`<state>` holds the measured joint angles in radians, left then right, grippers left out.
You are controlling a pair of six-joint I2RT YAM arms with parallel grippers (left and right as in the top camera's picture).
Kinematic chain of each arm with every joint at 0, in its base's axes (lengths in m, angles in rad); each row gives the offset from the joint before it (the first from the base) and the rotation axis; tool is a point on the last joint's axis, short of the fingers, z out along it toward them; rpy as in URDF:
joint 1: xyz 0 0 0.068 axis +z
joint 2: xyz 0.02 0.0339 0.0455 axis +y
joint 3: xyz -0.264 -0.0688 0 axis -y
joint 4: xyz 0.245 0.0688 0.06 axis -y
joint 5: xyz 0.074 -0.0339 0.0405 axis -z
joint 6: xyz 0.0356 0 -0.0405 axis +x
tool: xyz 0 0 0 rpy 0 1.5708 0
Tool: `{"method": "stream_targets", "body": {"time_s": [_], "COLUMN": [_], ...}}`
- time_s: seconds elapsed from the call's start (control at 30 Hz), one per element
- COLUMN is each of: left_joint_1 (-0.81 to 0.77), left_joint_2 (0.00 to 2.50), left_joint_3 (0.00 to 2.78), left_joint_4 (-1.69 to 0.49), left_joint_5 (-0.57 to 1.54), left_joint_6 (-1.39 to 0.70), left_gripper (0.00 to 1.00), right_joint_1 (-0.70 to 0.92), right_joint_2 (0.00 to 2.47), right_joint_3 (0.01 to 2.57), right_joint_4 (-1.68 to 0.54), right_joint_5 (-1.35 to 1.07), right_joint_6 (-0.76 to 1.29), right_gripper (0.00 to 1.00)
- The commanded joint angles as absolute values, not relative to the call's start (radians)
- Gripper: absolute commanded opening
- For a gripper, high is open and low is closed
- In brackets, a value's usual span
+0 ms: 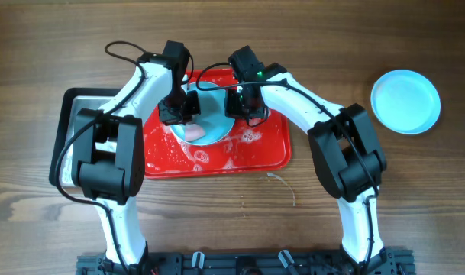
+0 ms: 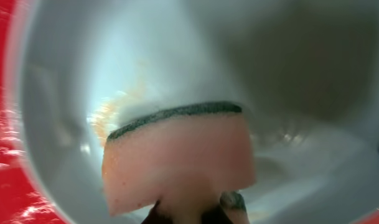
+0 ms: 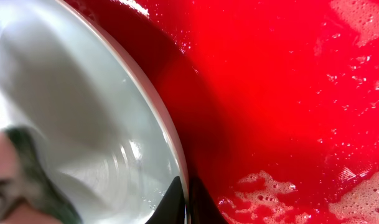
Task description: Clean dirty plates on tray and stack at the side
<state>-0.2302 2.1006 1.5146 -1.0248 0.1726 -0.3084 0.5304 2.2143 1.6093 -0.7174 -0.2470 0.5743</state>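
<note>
Brownish-orange streaks (image 2: pixel 108 116) are on the plate just past the sponge's edge, so next my left gripper wipes the sponge back over them toward the plate's rim (image 2: pixel 26 118).
On the red tray (image 1: pixel 266 149) lies a pale turquoise plate (image 1: pixel 214 114). My left gripper (image 1: pixel 179 113) is shut on a pink sponge (image 1: pixel 194 132) with a dark green scouring face, pressed against the inside of the plate (image 2: pixel 289 74). Beside the sponge (image 2: pixel 177 155), brownish-orange streaks (image 2: pixel 108 115) mark the plate. My right gripper (image 1: pixel 246 107) is shut on the plate's right rim, and its fingertips (image 3: pixel 177 202) pinch the rim of the plate (image 3: pixel 71 106) above the wet tray (image 3: pixel 289 93). A second plate (image 1: pixel 405 101) rests alone on the table at the far right.
Soapy foam (image 1: pixel 217 156) spreads over the tray's front part. A black-rimmed silver metal tray (image 1: pixel 68 134) lies left of the red tray, partly under my left arm. A thin bit of string (image 1: pixel 284 185) lies on the wooden table in front of the tray.
</note>
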Motion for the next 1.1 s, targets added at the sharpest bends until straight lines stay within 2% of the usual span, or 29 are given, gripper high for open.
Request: {"method": "stream_targets", "body": {"time_s": [0.0,0.1,0.27,0.33,0.5,0.67,0.8,0.9,1.07], "left_joint_1": [-0.210,-0.195,-0.194,-0.194,-0.194,-0.193,-0.189,-0.183,-0.184], "left_joint_2": [2.130,2.130,2.130,2.130,2.130,2.130,2.130,2.130,2.131], "left_joint_3": [1.506,1.506,1.505,1.505,1.505,1.505,1.506,1.505,1.485], "left_joint_4": [-1.028,-0.954,-0.783,-0.761,-0.857,-1.116,-1.211,-1.177,-0.898], "left_joint_5": [0.366,0.324,0.025,-0.021,-0.019,0.012,0.115,0.130,0.066], "left_joint_6": [-0.242,-0.253,-0.420,-0.462,-0.489,-0.513,-0.388,-0.299,-0.309], "left_gripper": [0.04,0.04,0.04,0.04,0.04,0.04,0.04,0.04,0.04], "right_joint_1": [0.537,0.537,0.537,0.537,0.537,0.537,0.537,0.537,0.537], "right_joint_2": [2.267,2.267,2.267,2.267,2.267,2.267,2.267,2.267,2.267], "right_joint_3": [1.562,1.562,1.562,1.562,1.562,1.562,1.562,1.562,1.562], "right_joint_4": [-0.742,-0.745,-0.746,-0.748,-0.747,-0.745,-0.746,-0.746,-0.746], "right_joint_5": [-0.216,-0.216,-0.218,-0.220,-0.220,-0.220,-0.224,-0.228,-0.228], "right_joint_6": [0.556,0.556,0.556,0.556,0.553,0.553,0.551,0.550,0.552], "right_gripper": [0.04,0.04,0.04,0.04,0.04,0.04,0.04,0.04,0.04]}}
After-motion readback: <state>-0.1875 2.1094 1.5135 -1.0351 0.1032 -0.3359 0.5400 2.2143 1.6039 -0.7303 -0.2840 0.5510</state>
